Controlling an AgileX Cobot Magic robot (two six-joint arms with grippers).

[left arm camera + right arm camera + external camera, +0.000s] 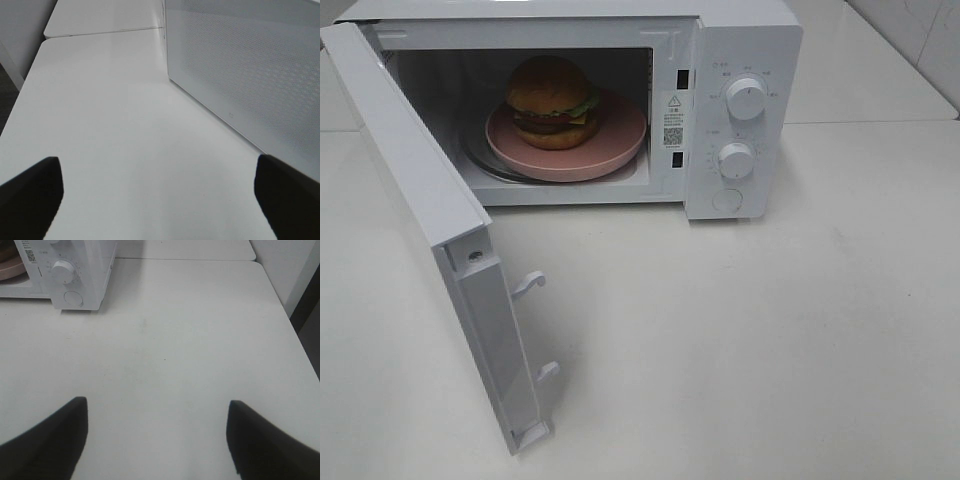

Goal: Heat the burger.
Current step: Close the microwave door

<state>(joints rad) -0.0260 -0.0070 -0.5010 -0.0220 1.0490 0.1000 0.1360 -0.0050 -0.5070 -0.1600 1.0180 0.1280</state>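
Note:
Next, I close my left gripper and push the perforated door panel point(245, 65) with it first, because the microwave door point(415, 150) is wide open with its outer side away from my right gripper.
The burger point(553, 101), with a domed tan bun, sits on a pink plate point(620, 150) inside the white microwave point(750, 40), whose door point(430, 210) stands wide open toward the front left. Neither gripper shows in the high view. In the left wrist view my left gripper point(157, 200) is open over bare table beside the perforated door panel point(250, 65). My right gripper point(156, 440) is open and empty over the table, well in front of the microwave's knob panel point(64, 272); an edge of the pink plate point(10, 270) shows there.
The open door's latch hooks point(532, 283) stick out over the table. Two white knobs point(745, 100) and a round button point(727, 200) are on the control panel. The table edge point(287, 315) lies to the right, another edge point(22, 95) to the left.

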